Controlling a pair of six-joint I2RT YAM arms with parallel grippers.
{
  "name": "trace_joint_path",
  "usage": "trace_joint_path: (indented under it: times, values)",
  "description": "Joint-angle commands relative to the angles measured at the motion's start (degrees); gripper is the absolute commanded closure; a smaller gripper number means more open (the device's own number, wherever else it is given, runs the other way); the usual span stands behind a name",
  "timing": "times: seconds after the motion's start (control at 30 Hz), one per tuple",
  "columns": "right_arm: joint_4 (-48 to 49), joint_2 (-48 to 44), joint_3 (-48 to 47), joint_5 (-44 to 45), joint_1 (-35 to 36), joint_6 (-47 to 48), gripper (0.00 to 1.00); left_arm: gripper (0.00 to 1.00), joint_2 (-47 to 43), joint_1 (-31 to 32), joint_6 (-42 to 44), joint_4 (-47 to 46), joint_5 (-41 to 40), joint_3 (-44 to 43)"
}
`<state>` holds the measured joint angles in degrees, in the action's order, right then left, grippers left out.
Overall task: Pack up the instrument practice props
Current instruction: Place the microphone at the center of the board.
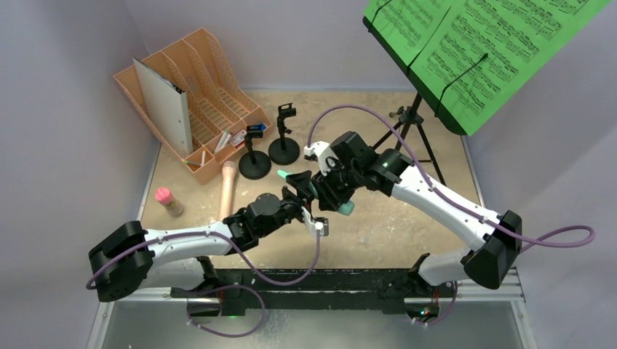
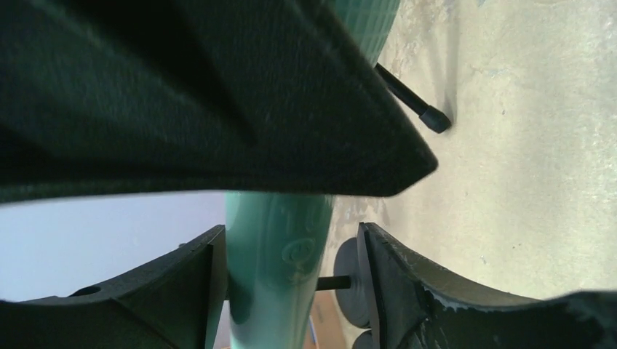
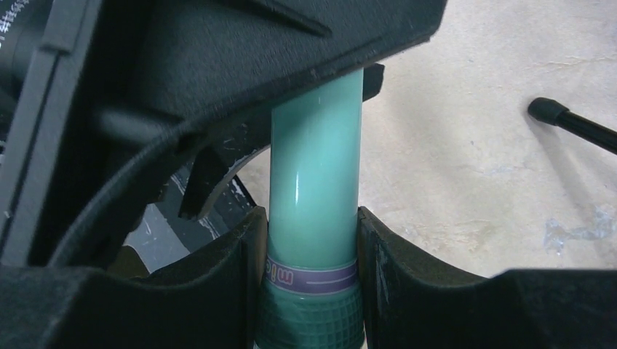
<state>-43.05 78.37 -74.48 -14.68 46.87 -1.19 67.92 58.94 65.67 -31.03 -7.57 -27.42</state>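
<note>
I should close my left gripper, which is open around the teal microphone's handle (image 2: pixel 279 243), before my right gripper opens. My left gripper should then lay the teal microphone by the pink microphone (image 1: pixel 228 190).
The teal microphone (image 1: pixel 298 179) hangs over the middle of the table between both grippers. My right gripper (image 1: pixel 331 190) is shut on it just above the purple band (image 3: pixel 313 278), both pads pressed to the teal microphone (image 3: pixel 314 182). My left gripper (image 1: pixel 300 190) stands open around the handle of the teal microphone (image 2: pixel 273 269): one finger (image 2: pixel 196 291) touches it, and the other finger (image 2: pixel 393 283) stands off with a gap. The pink microphone (image 1: pixel 228 190) lies on the table. Two black clip poles (image 1: pixel 254 154) (image 1: pixel 284 138) stand behind it. The tripod (image 1: pixel 411 123) carries green sheet music (image 1: pixel 480 43) at the back right.
An orange file rack (image 1: pixel 207 80) with a grey binder (image 1: pixel 164 102) stands at the back left. A small pink-topped object (image 1: pixel 169 201) lies near the left edge. A tripod foot (image 3: pixel 549 110) rests on the table close to the right gripper.
</note>
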Motion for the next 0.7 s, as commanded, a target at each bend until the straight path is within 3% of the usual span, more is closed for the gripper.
trace_joint_path:
  times: [0.0,0.07,0.27,0.4,0.43,0.6,0.67]
  values:
    - [0.2,0.3,-1.7,-2.7,0.7,0.9,1.00,0.39,-1.0,2.5,4.2,-0.1,-5.6,-0.8]
    - [0.1,0.6,-1.9,-3.0,1.1,1.0,1.00,0.44,-0.4,3.1,4.0,0.1,-6.0,-0.8]
    - [0.4,0.0,-1.6,-2.9,2.0,2.7,1.00,0.83,1.1,3.6,4.1,0.1,-7.5,-0.7]
    - [0.8,-0.9,-1.9,-1.4,2.0,2.4,1.00,1.00,0.2,3.7,3.7,-0.4,-7.2,-0.4]
    - [0.7,-1.1,-2.1,-1.2,2.0,2.2,0.97,1.00,0.1,3.6,3.4,-0.5,-7.5,-0.4]
    - [2.3,-4.2,-2.3,5.2,2.0,2.0,0.58,1.00,2.1,3.6,0.6,-4.0,-14.5,-1.1]
    - [4.1,-6.6,-1.7,8.3,2.0,1.7,0.47,1.00,3.7,3.7,-0.7,-5.4,-17.3,-1.7]
